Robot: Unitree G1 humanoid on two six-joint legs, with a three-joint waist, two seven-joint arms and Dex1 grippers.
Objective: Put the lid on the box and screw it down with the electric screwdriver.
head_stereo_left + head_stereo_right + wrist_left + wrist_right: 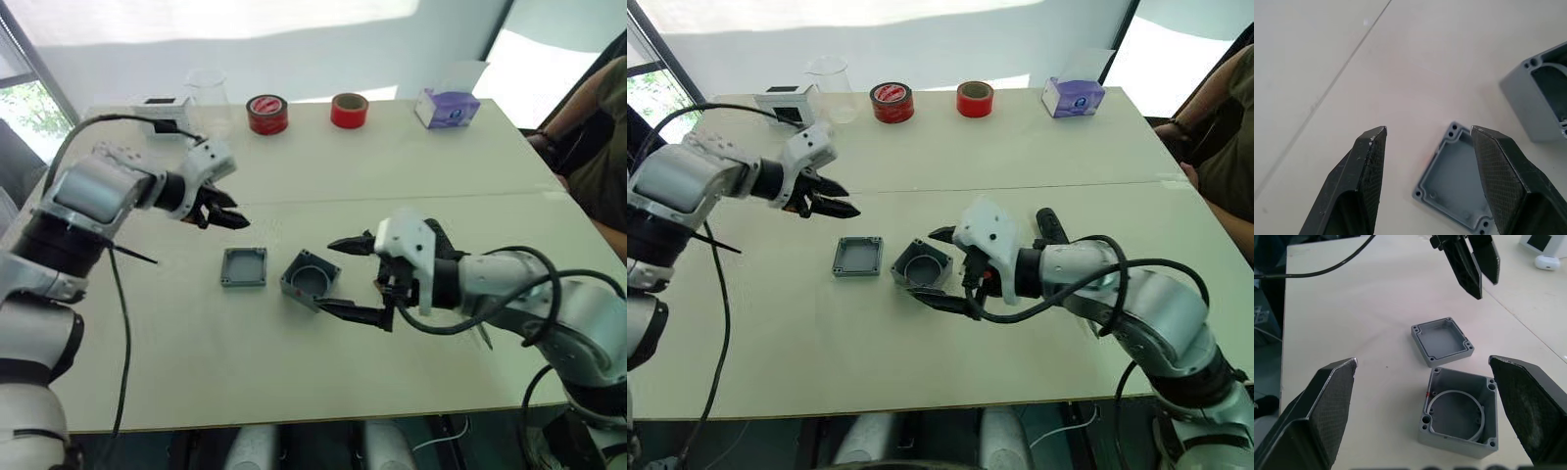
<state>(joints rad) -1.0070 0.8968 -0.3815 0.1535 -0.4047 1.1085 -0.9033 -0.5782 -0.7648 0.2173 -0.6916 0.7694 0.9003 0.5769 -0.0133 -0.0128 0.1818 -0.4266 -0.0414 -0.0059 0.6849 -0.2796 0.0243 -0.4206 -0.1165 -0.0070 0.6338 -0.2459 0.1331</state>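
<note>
My gripper is about to turn the grey lid (244, 266) over onto the box. The lid should sit flush on the box and leave only a thin seam, because their corner holes (1418, 194) match.
The grey lid (244, 266) lies on the table with its hollow side up. Just right of it stands the deeper grey box (311, 279), open side up, with a small red mark (1428, 394) on one wall. My right gripper (328, 275) is open, one finger on each side of the box, not touching it. Hovering above the table behind and left of the lid, my left gripper (235, 211) is also open and empty. A black cylindrical end (1046, 221) behind my right wrist looks like the electric screwdriver, mostly hidden by the arm.
Along the far edge stand a white box with a black face (162, 106), a clear beaker (208, 93), two red tape rolls (266, 115) (350, 110) and a purple tissue box (448, 108). A person's arm (593, 127) is at the right edge.
</note>
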